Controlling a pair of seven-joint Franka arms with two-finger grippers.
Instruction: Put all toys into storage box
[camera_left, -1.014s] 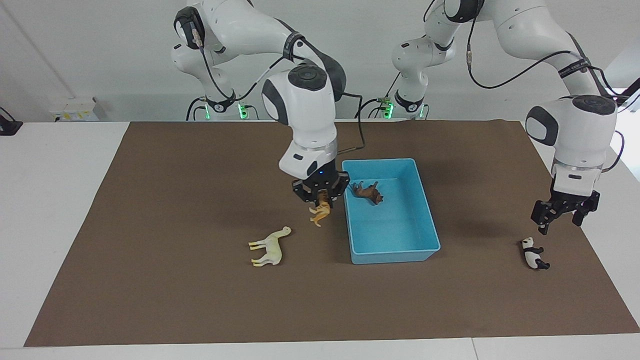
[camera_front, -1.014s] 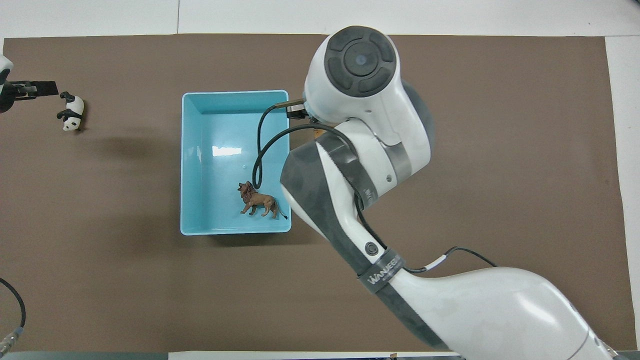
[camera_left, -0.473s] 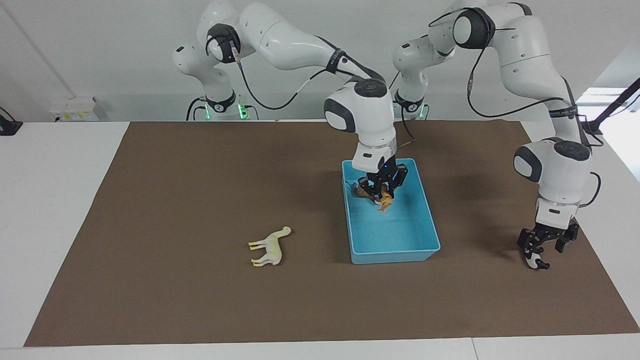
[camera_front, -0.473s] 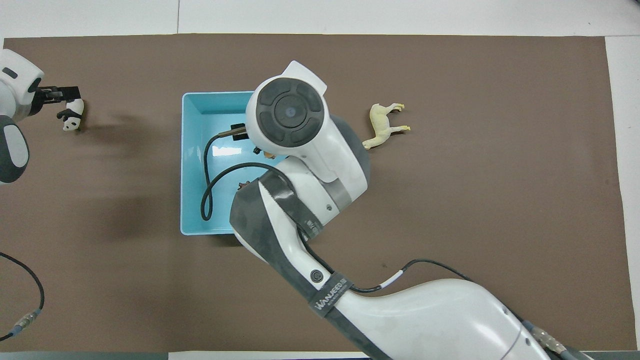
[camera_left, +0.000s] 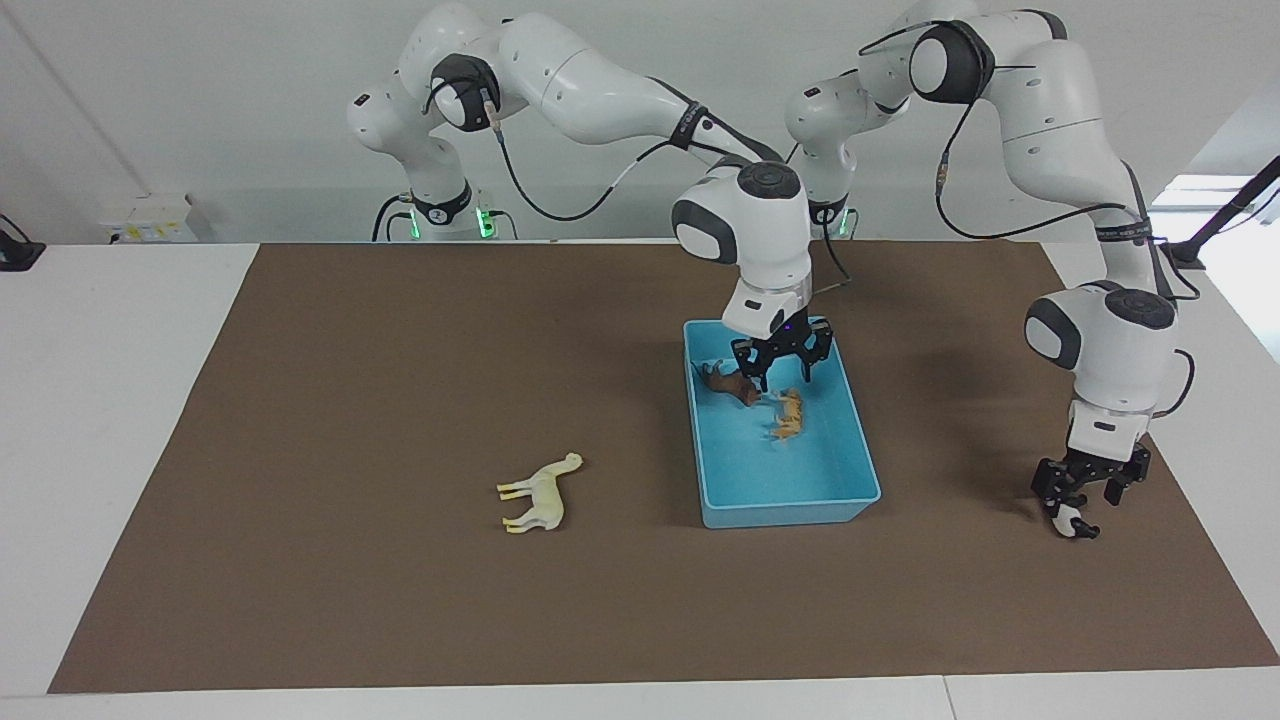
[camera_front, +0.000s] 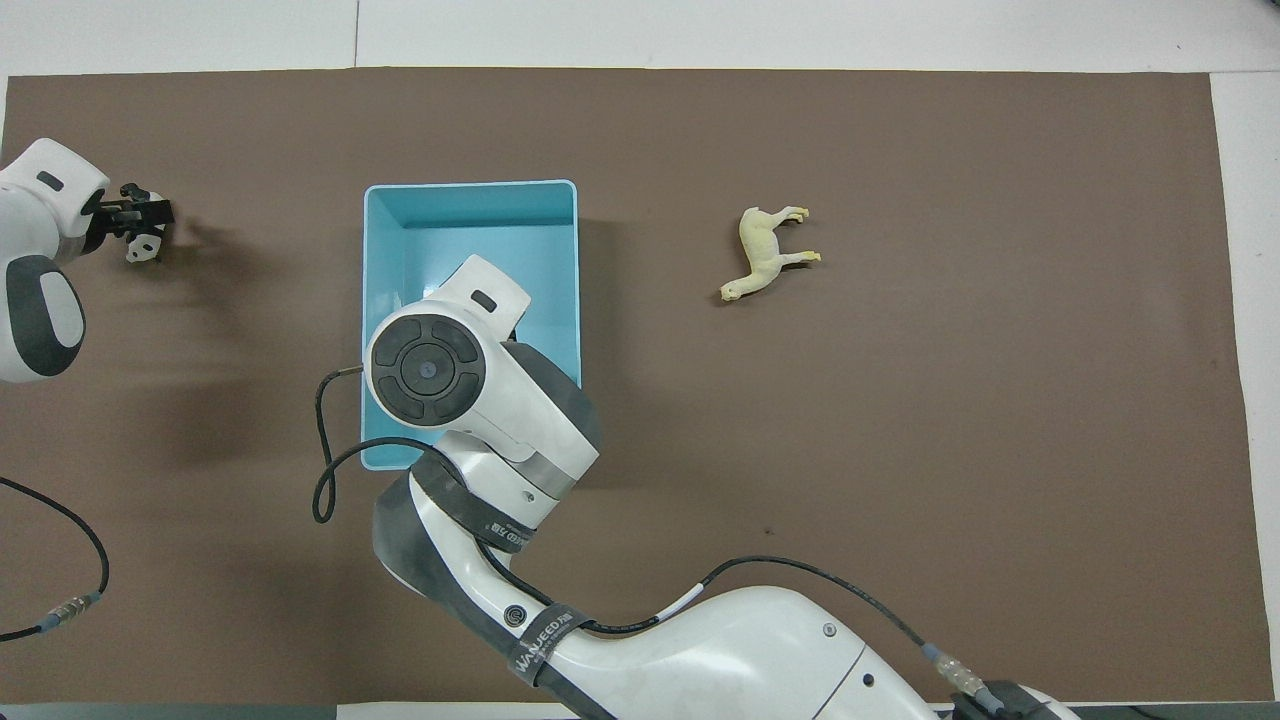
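Observation:
My right gripper needs to move to the horse (camera_front: 761, 251) first, because it hangs over the storage box (camera_left: 786, 466) in the panda's way. My left gripper will then bring the panda in.
The light blue storage box (camera_left: 790, 505) stands mid-table. The brown lion (camera_left: 730, 384) and the orange tiger (camera_left: 789, 413) lie inside it. My right gripper (camera_left: 778, 372) hangs open and empty over the box, just above both. The cream-white horse (camera_left: 540, 493) lies on its side on the mat, toward the right arm's end. My left gripper (camera_left: 1085, 492) is down on the panda (camera_left: 1073, 523), which mostly hides under it. In the overhead view the box (camera_front: 470, 215), horse (camera_front: 762, 250), left gripper (camera_front: 140, 215) and panda (camera_front: 136, 250) show. The right arm hides the lion and tiger there.
A brown mat (camera_left: 350, 400) covers the white table. The right arm's wrist and cable hang over the box's nearer half in the overhead view.
My right gripper carried the tiger from beside the box to over it and let go; the tiger now lies inside. My left gripper came down onto the panda.

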